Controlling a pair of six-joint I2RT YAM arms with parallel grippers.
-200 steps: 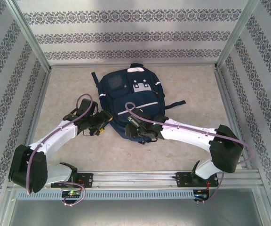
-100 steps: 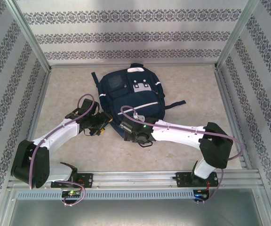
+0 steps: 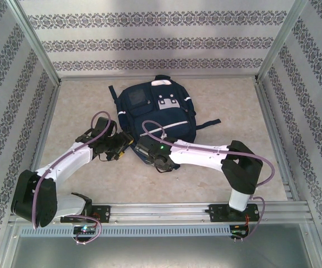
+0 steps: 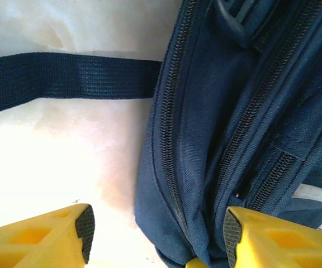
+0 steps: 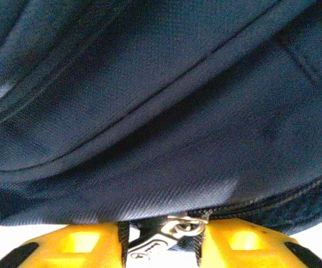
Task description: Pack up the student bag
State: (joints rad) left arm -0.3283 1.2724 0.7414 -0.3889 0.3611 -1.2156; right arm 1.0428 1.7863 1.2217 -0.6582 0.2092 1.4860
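Observation:
The robot's right gripper has the zipper pull between its still-open fingers but the bag's near corner (image 4: 175, 250) is loose, so next the left gripper pinches the zippered edge (image 4: 175, 204) before the robot slides the pull.
The student bag (image 3: 155, 109), navy blue with white stripes, lies flat in the middle of the table. My left gripper (image 3: 125, 146) sits at its near-left corner. In the left wrist view it (image 4: 156, 237) is open, with the bag's zippered edge (image 4: 206, 145) filling the right half of the gap and bare table the left. My right gripper (image 3: 144, 151) is at the bag's near edge, close beside the left one. Seen from the right wrist, it (image 5: 161, 248) is still partly open, with a metal zipper pull (image 5: 169, 231) between its fingers under the bag's fabric (image 5: 161, 123).
A dark strap (image 4: 66, 82) runs left from the bag across the pale table (image 3: 83, 100). Another strap (image 3: 208, 123) sticks out on the bag's right. Patterned walls (image 3: 150, 42) close in the back and both sides. A metal rail (image 3: 161, 211) runs along the near edge.
My right arm has swung left along the bag's near edge, and its jaws have narrowed around the zipper pull without closing on it. The left arm has barely moved.

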